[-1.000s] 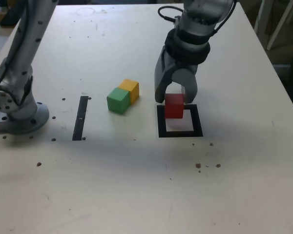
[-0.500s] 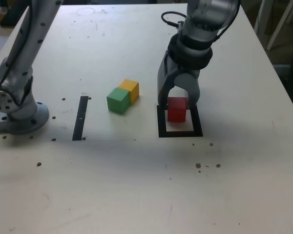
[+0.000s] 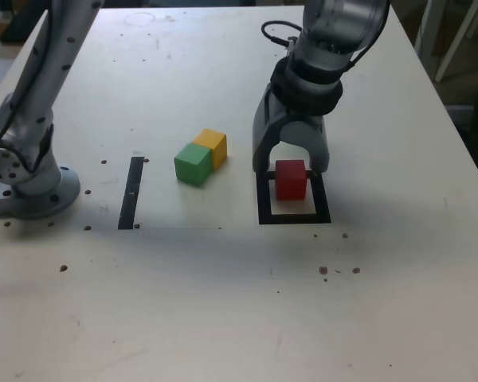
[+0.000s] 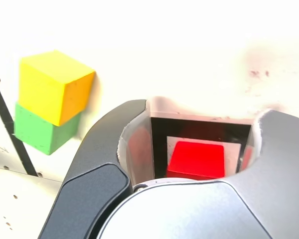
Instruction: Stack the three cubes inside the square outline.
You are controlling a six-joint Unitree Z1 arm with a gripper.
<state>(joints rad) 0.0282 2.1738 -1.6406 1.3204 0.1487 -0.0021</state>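
Note:
The yellow cube [image 3: 213, 144] will come away by itself and leave its neighbour in place when I lift, because the green cube only touches it along a straight seam [image 3: 210, 151].
The red cube [image 3: 290, 178] [image 4: 197, 159] sits on the pale centre of the black square outline [image 3: 293, 217] [image 4: 158, 144], toward its far side. My gripper [image 3: 291, 165] [image 4: 197, 149] hangs low over it, open, one finger on each side with a gap to the cube. The green cube [image 3: 193, 164] [image 4: 40, 129] and the yellow cube [image 3: 213, 146] [image 4: 55, 84] lie touching each other on the table, to the exterior view's left of the outline, outside it.
A narrow black strip [image 3: 131, 192] [image 4: 10, 129] lies on the table beyond the green cube, toward the exterior view's left. The arm's round base [image 3: 32, 187] stands at that view's left edge. Small dark specks dot the pale tabletop.
The gripper came down with the red cube, set it inside the outline, and its fingers spread apart off the cube. The green and yellow cubes have not moved.

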